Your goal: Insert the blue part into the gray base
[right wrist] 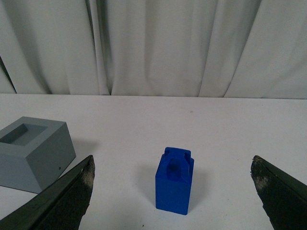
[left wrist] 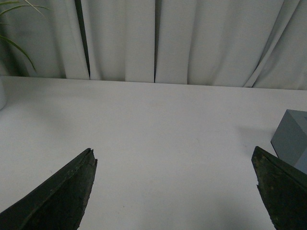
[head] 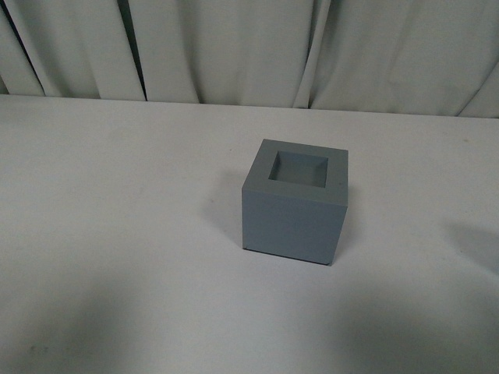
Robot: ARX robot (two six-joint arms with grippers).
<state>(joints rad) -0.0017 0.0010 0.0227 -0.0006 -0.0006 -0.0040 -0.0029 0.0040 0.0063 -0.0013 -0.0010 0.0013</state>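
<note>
The gray base's hollow (right wrist: 26, 134) looks shallow next to the tall blue part (right wrist: 173, 183), so I expect the blue part to still stand out above the gray base's rim when I put it in.
The gray base (head: 295, 201) stands on the white table with its square recess empty and facing up. It also shows at the edge of the left wrist view (left wrist: 292, 140) and in the right wrist view (right wrist: 32, 152). The blue part (right wrist: 174, 180) stands upright on the table with a scooped hollow at its top, seen only in the right wrist view, apart from the base. My right gripper (right wrist: 172, 165) is open, with the blue part ahead between its fingers and untouched. My left gripper (left wrist: 173, 155) is open and empty over bare table. Neither gripper shows in the front view.
The white table (head: 117, 195) ends at a pale curtain (head: 249, 47) along the back. Green plant leaves (left wrist: 14, 28) and a white object's edge (left wrist: 2, 93) show at the far side of the left wrist view.
</note>
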